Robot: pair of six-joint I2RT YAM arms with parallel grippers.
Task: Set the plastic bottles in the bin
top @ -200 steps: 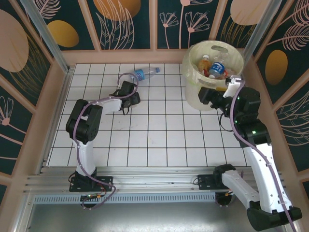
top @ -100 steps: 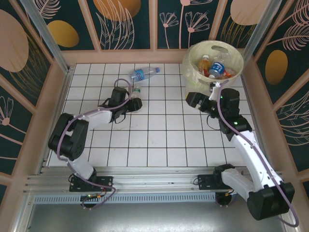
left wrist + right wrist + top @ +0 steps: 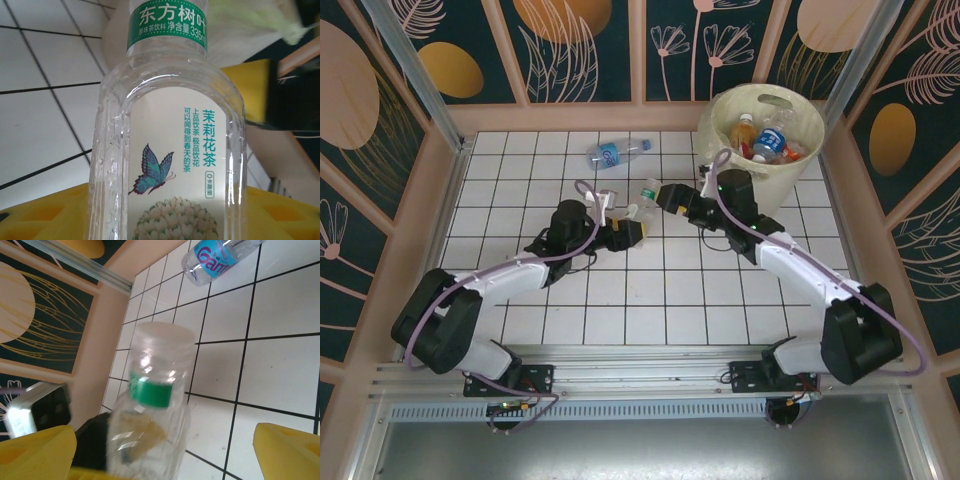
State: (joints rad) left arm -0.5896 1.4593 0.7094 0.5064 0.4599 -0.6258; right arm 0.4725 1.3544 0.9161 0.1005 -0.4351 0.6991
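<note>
The robot's left gripper is holding the green-banded bottle far from the bin [image 3: 763, 130], so the right gripper should grab the bottle by its cap end and bring it there.
My left gripper [image 3: 630, 229] is shut on a clear plastic bottle [image 3: 643, 200] with a green neck band, white cap and butterfly label [image 3: 170, 165], held roughly level over the middle tiles. Its yellow fingers [image 3: 45, 210] press on both sides of the bottle's body. My right gripper [image 3: 666, 195] stands open right beside the cap end, with the bottle [image 3: 152, 405] between its widely spread yellow fingers [image 3: 287, 450], nearer the left one. A second plastic bottle with a blue label [image 3: 616, 152] [image 3: 215, 257] lies on the far tiles. The cream bin [image 3: 728, 150] at the back right holds several bottles [image 3: 767, 140].
Pink-framed dark green side walls [image 3: 405, 240] and a back wall enclose the white tiled floor [image 3: 650, 300]. Both arms meet near the centre, the right forearm [image 3: 790, 260] stretching in front of the bin. Open tiles lie along the near half.
My left gripper has carried the green-banded bottle rightward and up off the tiles. My right arm has swung left from the bin to the bottle's cap and its jaws have widened.
</note>
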